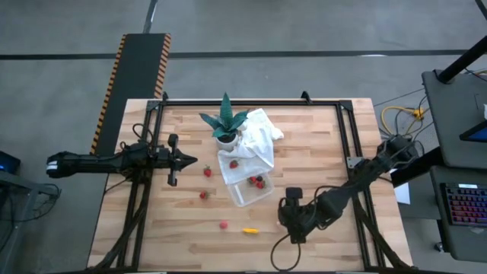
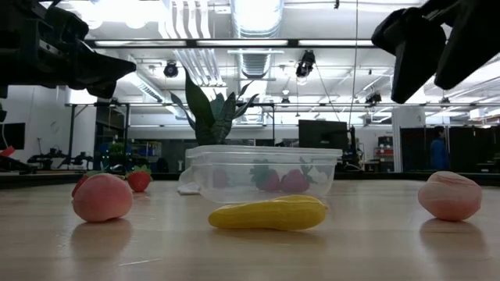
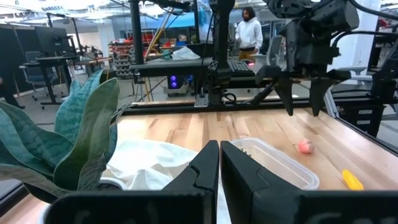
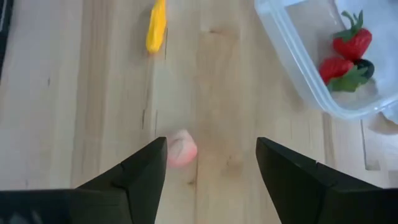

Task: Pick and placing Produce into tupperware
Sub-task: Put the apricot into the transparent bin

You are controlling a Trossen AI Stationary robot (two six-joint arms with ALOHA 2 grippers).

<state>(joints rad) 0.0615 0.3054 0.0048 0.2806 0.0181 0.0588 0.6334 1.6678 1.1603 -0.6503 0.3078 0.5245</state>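
The pale pink piece (image 2: 450,195) is clear of the tupperware and below my right gripper's open fingers. I keep going down until they are around its sides (image 4: 182,149), and then close them.
The clear tupperware (image 1: 251,191) sits near the table's middle, with two red strawberries (image 4: 348,53) and a dark piece (image 4: 366,67) inside. My right gripper (image 4: 211,155) hangs open above the table, right of the tupperware. A pale pink piece (image 4: 181,149) lies on the wood below its spread fingers, untouched. A yellow elongated piece (image 1: 249,230) and a second pink piece (image 1: 224,224) lie nearer the near edge. Loose strawberries (image 1: 207,172) (image 1: 204,195) rest left of the tupperware. My left gripper (image 1: 187,160) waits shut, left of the plant.
A green spiky plant in a white pot (image 1: 225,125) stands on a white cloth (image 1: 255,141) just beyond the tupperware, and one strawberry (image 1: 234,163) lies on the cloth. Black frame rails (image 1: 346,137) run along the table's sides. A person (image 3: 250,28) stands in the room beyond.
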